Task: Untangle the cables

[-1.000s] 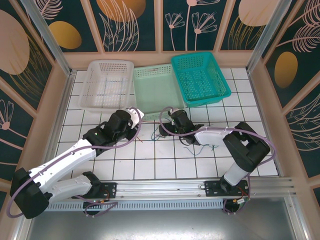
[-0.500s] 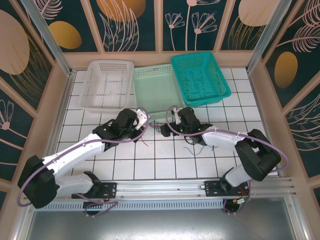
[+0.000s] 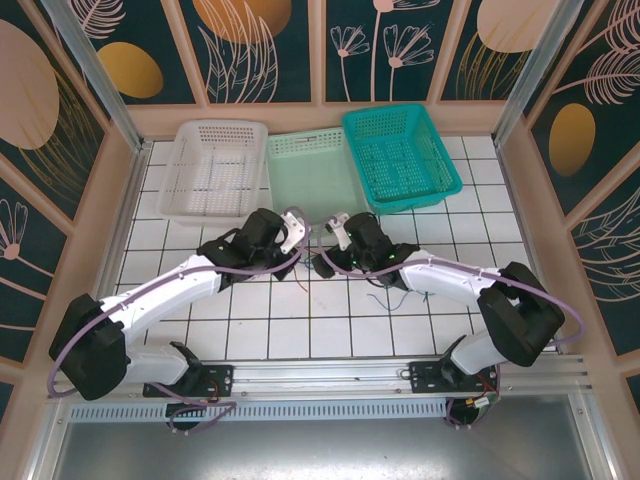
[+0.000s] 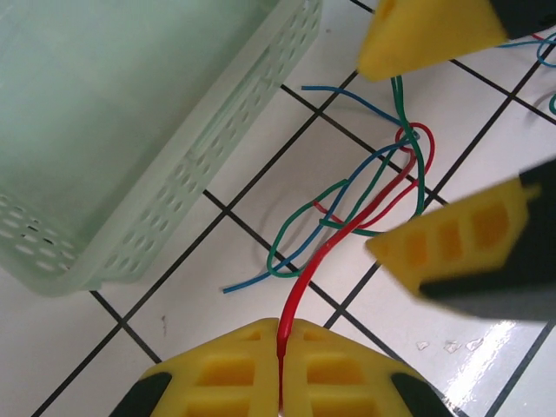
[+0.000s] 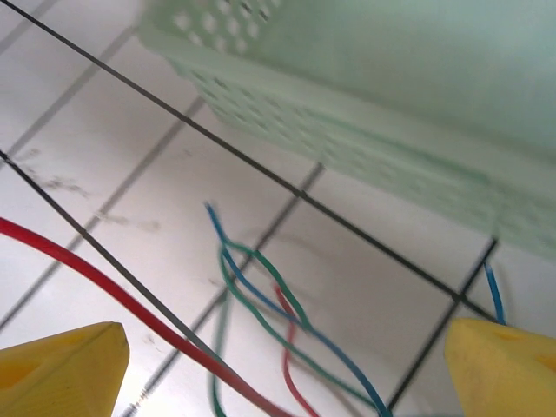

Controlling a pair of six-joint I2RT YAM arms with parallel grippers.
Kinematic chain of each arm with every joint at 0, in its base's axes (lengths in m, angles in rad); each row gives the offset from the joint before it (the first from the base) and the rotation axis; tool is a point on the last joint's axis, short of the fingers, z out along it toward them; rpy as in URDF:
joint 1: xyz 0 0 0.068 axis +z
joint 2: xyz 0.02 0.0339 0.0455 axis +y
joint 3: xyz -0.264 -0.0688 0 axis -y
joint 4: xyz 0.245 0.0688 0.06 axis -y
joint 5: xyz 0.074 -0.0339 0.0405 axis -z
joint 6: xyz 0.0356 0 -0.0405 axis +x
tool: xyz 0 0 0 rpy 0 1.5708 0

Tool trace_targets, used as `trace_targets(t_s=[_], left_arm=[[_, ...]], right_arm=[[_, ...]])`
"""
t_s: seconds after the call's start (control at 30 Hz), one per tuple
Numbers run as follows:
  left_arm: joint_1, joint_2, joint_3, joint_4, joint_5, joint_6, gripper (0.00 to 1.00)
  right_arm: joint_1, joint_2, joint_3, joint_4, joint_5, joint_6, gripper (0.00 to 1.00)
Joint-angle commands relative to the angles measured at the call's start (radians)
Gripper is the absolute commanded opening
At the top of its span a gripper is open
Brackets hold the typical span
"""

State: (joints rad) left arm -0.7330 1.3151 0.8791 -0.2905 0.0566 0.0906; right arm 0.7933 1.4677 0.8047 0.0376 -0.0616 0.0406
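Note:
I can see that the red cable in my left gripper goes into the knot (image 4: 405, 146), so I should hold the red cable there (image 4: 375, 201) with my right gripper while my left gripper opens and turns.
In the left wrist view, the cables (image 4: 347, 204) lie as a loose knot of blue, green and red wires on the white tiles beside the mint basket (image 4: 130, 130). My left gripper (image 4: 280, 328) is shut on the red cable (image 4: 326, 252), which runs up from its yellow pads into the knot. My right gripper (image 4: 365, 161) is open, one yellow finger on each side of the knot. In the right wrist view its fingertips (image 5: 61, 373) stand far apart, with the blue, green and red strands (image 5: 278, 317) between them. From above, the left gripper (image 3: 297, 232) and right gripper (image 3: 335, 245) nearly meet.
Three baskets stand in a row at the back: white (image 3: 215, 170), mint (image 3: 310, 185) and teal (image 3: 400, 155). More loose thin wires (image 3: 392, 296) lie on the tiles under the right forearm. Wooden walls enclose the table on three sides.
The left gripper has moved right and toward the mint basket, still holding the red cable. The right gripper has opened wider and shifted left over the knot.

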Motion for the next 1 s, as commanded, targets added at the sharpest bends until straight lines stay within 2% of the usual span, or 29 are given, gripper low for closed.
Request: trace_targets(t_s=[0.0,0.17,0.27,0.37,0.43,0.53,0.6,0.63,0.67,0.7,0.77,0.8,0.83,0.97], left_arm=[[0.003,0.019,0.034,-0.021,0.056,0.026,0.07],[0.004,0.016,0.037,-0.008,0.083,0.036,0.08],[0.003,0.008,0.028,-0.002,0.082,0.032,0.08],[0.003,-0.003,0.016,0.003,0.073,0.027,0.09],[0.002,-0.004,0.012,0.007,0.059,0.019,0.11],[0.004,0.002,0.011,0.011,0.003,-0.007,0.12],[0.003,0.002,0.007,0.024,-0.074,-0.04,0.26],[0.003,-0.001,0.005,0.034,-0.103,-0.05,0.28],[0.002,-0.008,0.002,0.047,-0.129,-0.068,0.37],[0.004,-0.019,-0.005,0.07,-0.171,-0.096,0.54],[0.002,-0.051,-0.035,0.12,-0.217,-0.155,0.63],[0.002,-0.079,-0.059,0.157,-0.233,-0.194,0.84],[0.003,-0.11,-0.089,0.201,-0.252,-0.245,0.98],[0.004,-0.24,-0.226,0.386,-0.276,-0.524,0.99]], right_arm=[[0.012,0.036,0.045,0.019,-0.015,-0.096,0.94],[0.012,0.112,0.089,0.026,-0.084,-0.154,0.87],[0.011,0.145,0.102,0.013,-0.107,-0.17,0.79],[0.011,0.142,0.093,0.017,-0.122,-0.176,0.6],[0.01,0.123,0.077,0.036,-0.128,-0.174,0.42],[0.011,0.093,0.061,0.051,-0.13,-0.172,0.2],[0.011,0.088,0.056,0.048,-0.126,-0.171,0.1],[0.011,0.089,0.059,0.043,-0.119,-0.167,0.06],[0.011,0.092,0.059,0.04,-0.106,-0.164,0.02],[0.011,0.096,0.063,0.039,-0.084,-0.156,0.0],[0.006,0.103,0.072,0.034,-0.053,-0.134,0.0],[0.0,0.102,0.071,0.037,-0.052,-0.121,0.0],[-0.005,0.099,0.071,0.046,-0.057,-0.107,0.0],[-0.023,0.077,0.052,0.095,-0.059,-0.054,0.0]])
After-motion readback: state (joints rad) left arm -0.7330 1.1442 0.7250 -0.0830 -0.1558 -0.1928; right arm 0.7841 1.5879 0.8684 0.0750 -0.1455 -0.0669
